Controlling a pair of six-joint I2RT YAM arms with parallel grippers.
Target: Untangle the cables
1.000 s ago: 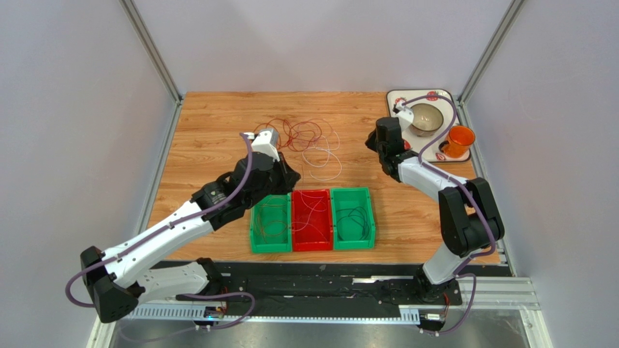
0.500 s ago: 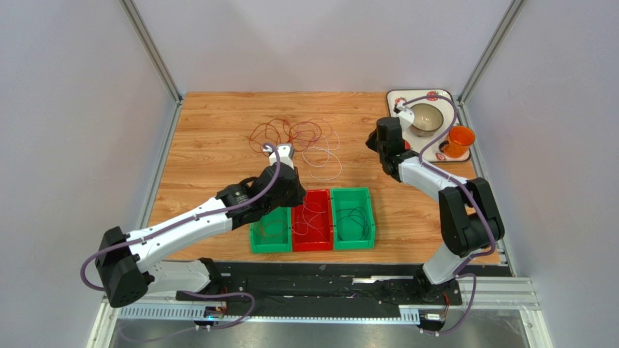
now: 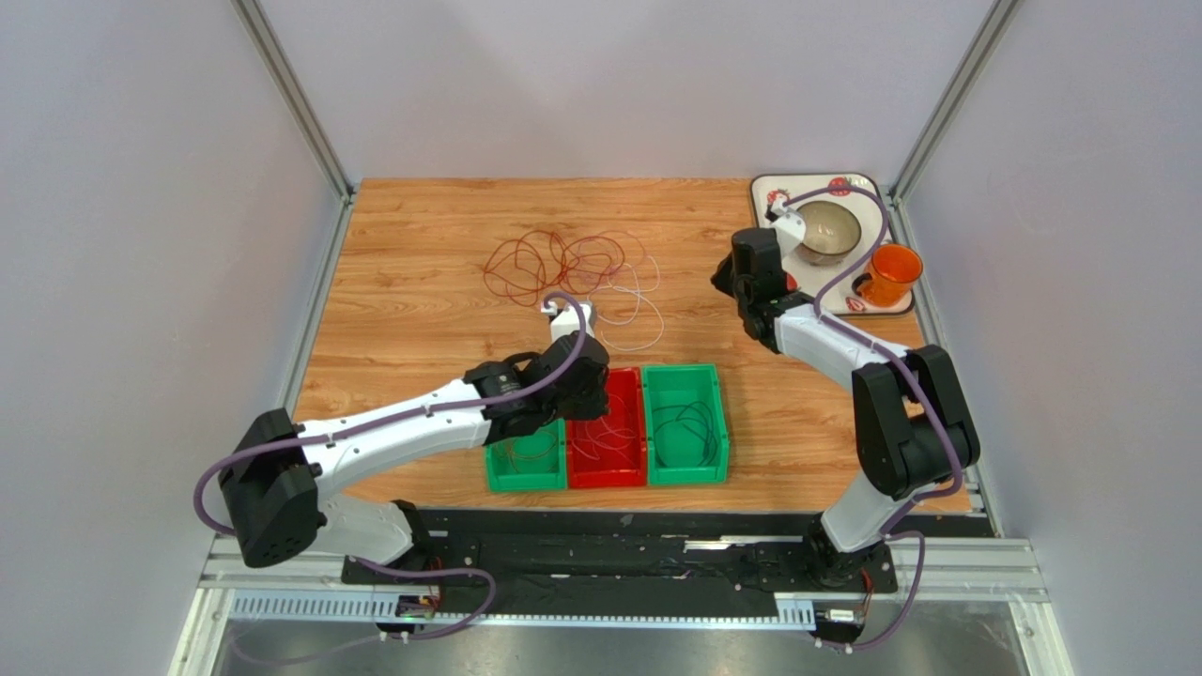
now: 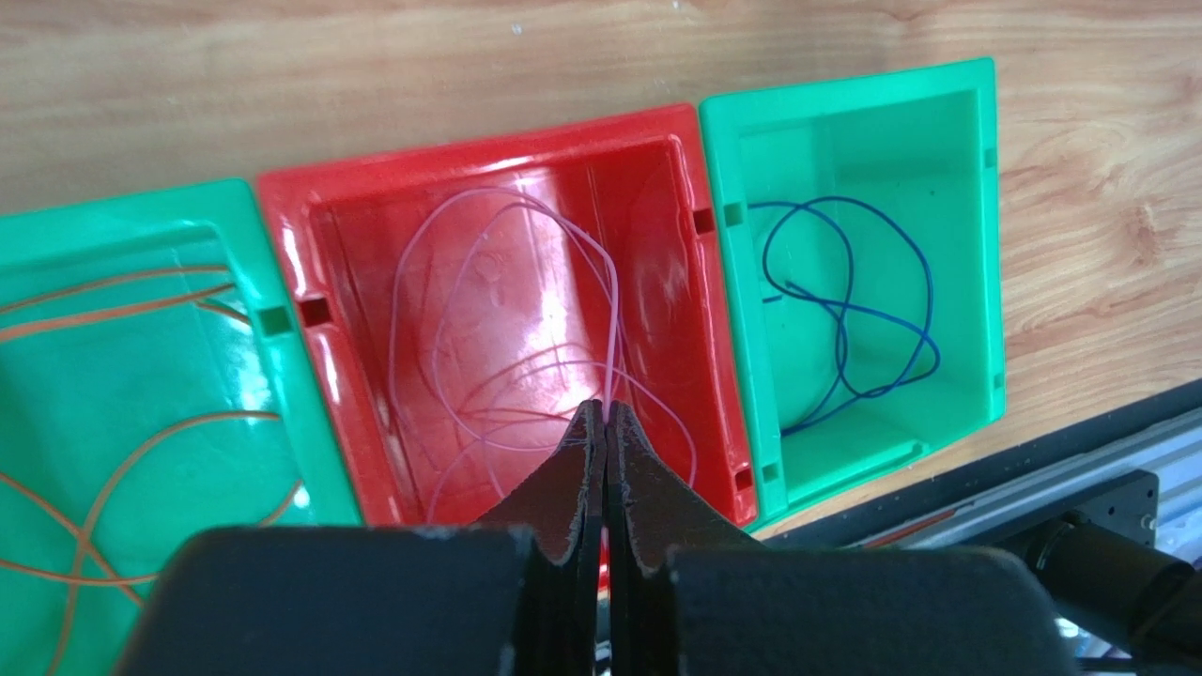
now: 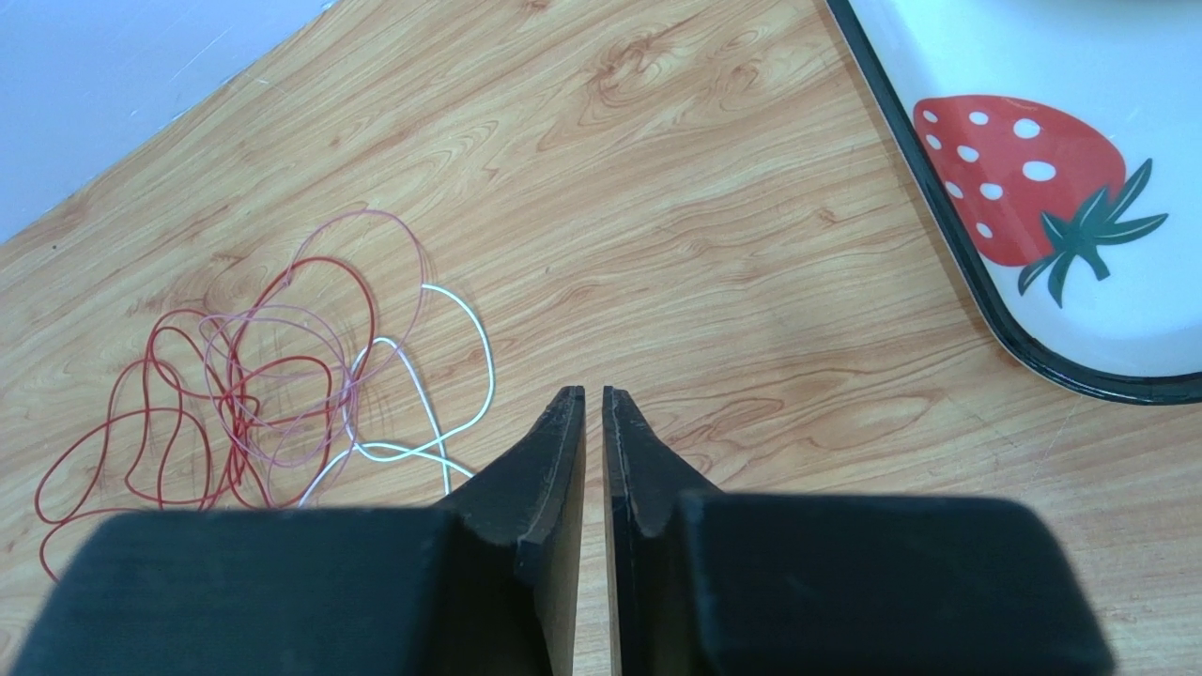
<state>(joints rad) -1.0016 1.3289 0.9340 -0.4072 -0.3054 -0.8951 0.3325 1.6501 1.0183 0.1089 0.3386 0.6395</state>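
The pink cable's loops (image 4: 449, 321) are inside the red bin (image 4: 533, 268) and away from both green bins. My left gripper should go on down until the cable end it holds is inside, before it lets go.
A tangle of red, pink and white cables (image 3: 565, 268) lies on the wooden table (image 3: 409, 268) at mid-back; it also shows in the right wrist view (image 5: 268, 395). My left gripper (image 4: 605, 409) hangs over the red bin (image 4: 480, 148), shut on a thin pink cable (image 4: 480, 254) whose loops drop into that bin. In the top view the left gripper (image 3: 590, 397) is above the red bin (image 3: 607, 476). My right gripper (image 5: 594, 395) hovers over bare wood right of the tangle. Only a narrow gap separates its jaws, with nothing between them.
A green bin (image 4: 127, 211) left of the red one holds orange cable (image 4: 113, 465). Another green bin (image 4: 847, 85) on the right holds a blue cable (image 4: 847, 324). A strawberry-printed tray (image 5: 988, 324) with a bowl (image 3: 827, 230) and orange cup (image 3: 892, 271) sits back right.
My left arm has swung from the tangle back toward the near edge, carrying the pink cable over the red bin. The right arm has stayed put.
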